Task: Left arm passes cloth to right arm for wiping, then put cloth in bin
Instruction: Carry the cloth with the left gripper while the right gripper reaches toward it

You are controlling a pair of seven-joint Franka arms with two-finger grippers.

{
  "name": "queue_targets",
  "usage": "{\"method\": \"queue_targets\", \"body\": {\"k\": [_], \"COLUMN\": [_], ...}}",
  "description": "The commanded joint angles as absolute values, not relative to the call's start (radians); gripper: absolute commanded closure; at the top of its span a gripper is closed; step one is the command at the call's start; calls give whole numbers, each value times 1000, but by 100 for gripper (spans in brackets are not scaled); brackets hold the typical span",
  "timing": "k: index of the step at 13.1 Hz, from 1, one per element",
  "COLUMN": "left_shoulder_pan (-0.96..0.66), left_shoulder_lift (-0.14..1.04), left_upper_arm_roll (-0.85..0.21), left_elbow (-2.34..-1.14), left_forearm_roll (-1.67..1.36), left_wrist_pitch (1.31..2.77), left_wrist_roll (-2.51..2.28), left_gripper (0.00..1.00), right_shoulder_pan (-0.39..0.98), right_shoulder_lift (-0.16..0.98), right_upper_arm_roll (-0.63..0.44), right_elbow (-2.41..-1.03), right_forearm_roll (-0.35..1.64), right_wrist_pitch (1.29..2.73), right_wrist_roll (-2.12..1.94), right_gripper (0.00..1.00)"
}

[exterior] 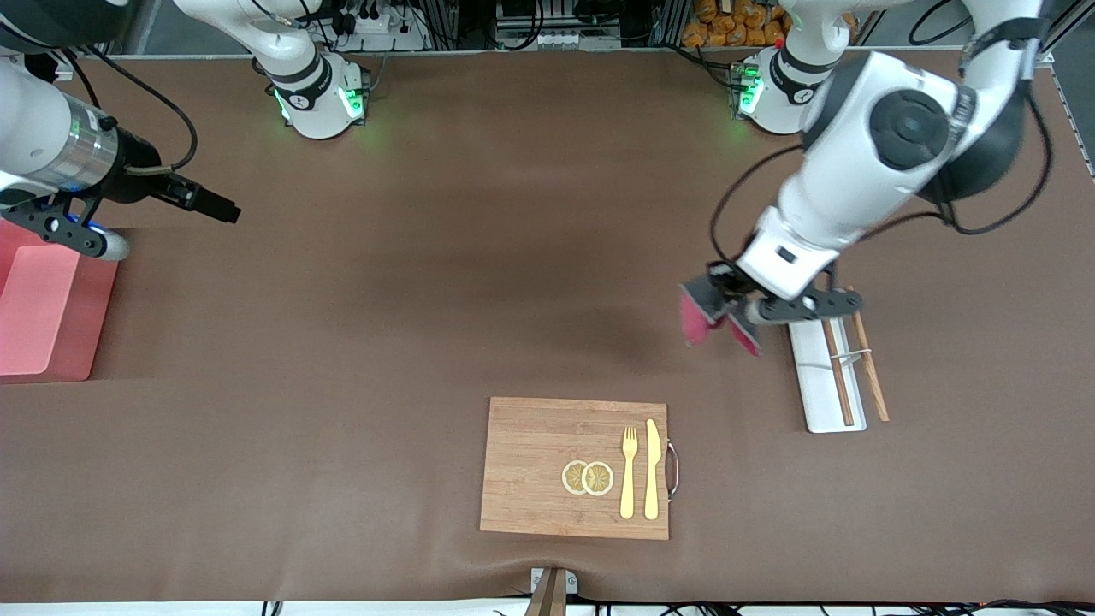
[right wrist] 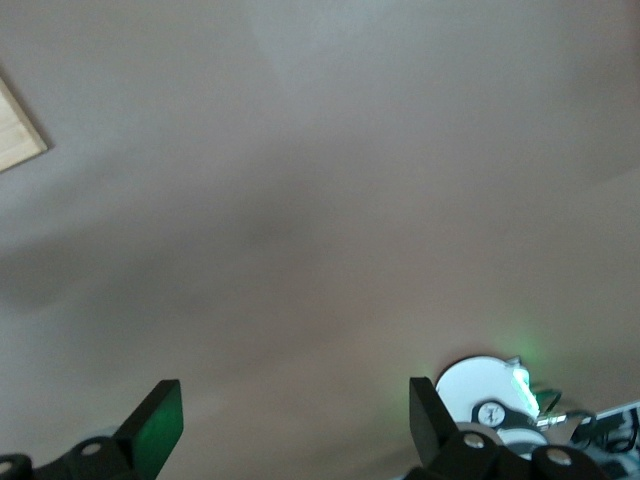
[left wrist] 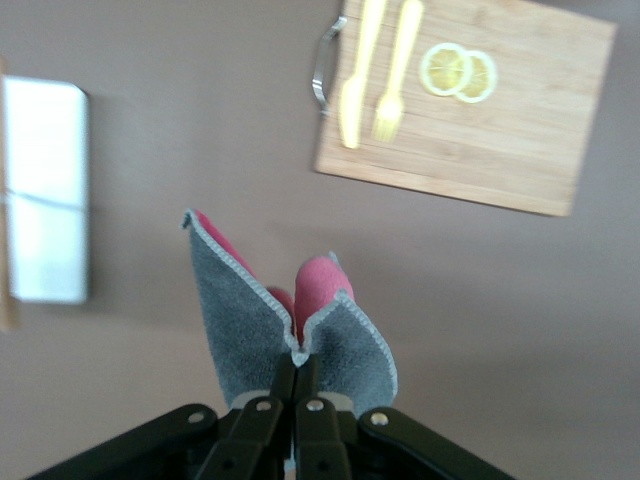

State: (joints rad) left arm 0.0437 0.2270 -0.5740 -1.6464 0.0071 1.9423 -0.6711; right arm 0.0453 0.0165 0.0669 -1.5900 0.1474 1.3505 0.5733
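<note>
Crimson corners [exterior: 695, 322] spread apart below the pinch. The cloth [exterior: 709, 297] will therefore stay bunched up in loose folds when my right gripper carries it to the bin.
The cloth [exterior: 703, 315], crimson on one face and dark grey on the other, hangs folded from my left gripper [exterior: 727, 313]. That gripper is shut on it, up over the bare table beside the white tray. In the left wrist view the cloth [left wrist: 250, 310] droops from the shut fingertips of the left gripper [left wrist: 298, 372]. The salmon-pink bin [exterior: 96, 316] stands at the right arm's end of the table, partly cut off by the view's edge. My right gripper [exterior: 158, 224] is open and empty, up over the table beside the bin. In the right wrist view the right gripper [right wrist: 290, 420] shows only bare table between its fingers.
A white tray [exterior: 825, 389] with brown chopsticks [exterior: 871, 368] lies at the left arm's end. A wooden cutting board [exterior: 530, 462] with a fork [exterior: 629, 475], a knife [exterior: 652, 470] and lemon slices [exterior: 588, 477] lies nearer the front camera, mid-table.
</note>
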Motion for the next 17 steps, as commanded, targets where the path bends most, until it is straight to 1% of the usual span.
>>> {"method": "queue_targets", "body": {"k": [1, 4, 6, 7, 8, 10, 13, 15, 17], "left_shoulder_pan": [-26, -130, -191, -228, -267, -349, -412, -432, -460], "left_shoulder_lift": [273, 311, 343, 365, 388, 428, 489, 511, 541], "left_upper_arm_roll": [-606, -606, -606, -606, -604, -598, -597, -597, -594], "left_elbow": [-1579, -1504, -1488, -1488, -1488, -1480, -1434, -1433, -1430], "left_forearm_roll": [-2, -58, -71, -71, -68, -61, -61, -61, -60], "left_wrist_pitch": [1937, 1971, 2083, 2150, 2217, 2355, 2506, 2603, 2693], "left_wrist_roll": [-826, -973, -1101, -1155, -1210, -1319, -1481, -1546, -1566], "left_gripper": [100, 100, 100, 100, 100, 100, 100, 100, 100], "right_shoulder_pan": [40, 23, -11, 1, 9, 8, 46, 58, 78], "right_shoulder_lift": [92, 126, 149, 178, 199, 254, 290, 310, 337], "right_upper_arm_roll": [66, 61, 60, 61, 61, 61, 63, 64, 64], "right_elbow": [-1548, -1549, -1557, -1548, -1549, -1552, -1577, -1601, -1601], "right_forearm_roll": [195, 348, 451, 459, 510, 648, 692, 716, 753], "right_wrist_pitch": [1295, 1249, 1253, 1259, 1282, 1305, 1356, 1420, 1437], "right_wrist_roll": [748, 874, 923, 923, 943, 1114, 1155, 1155, 1157], "right_gripper": [0, 0, 0, 0, 0, 0, 0, 0, 0]}}
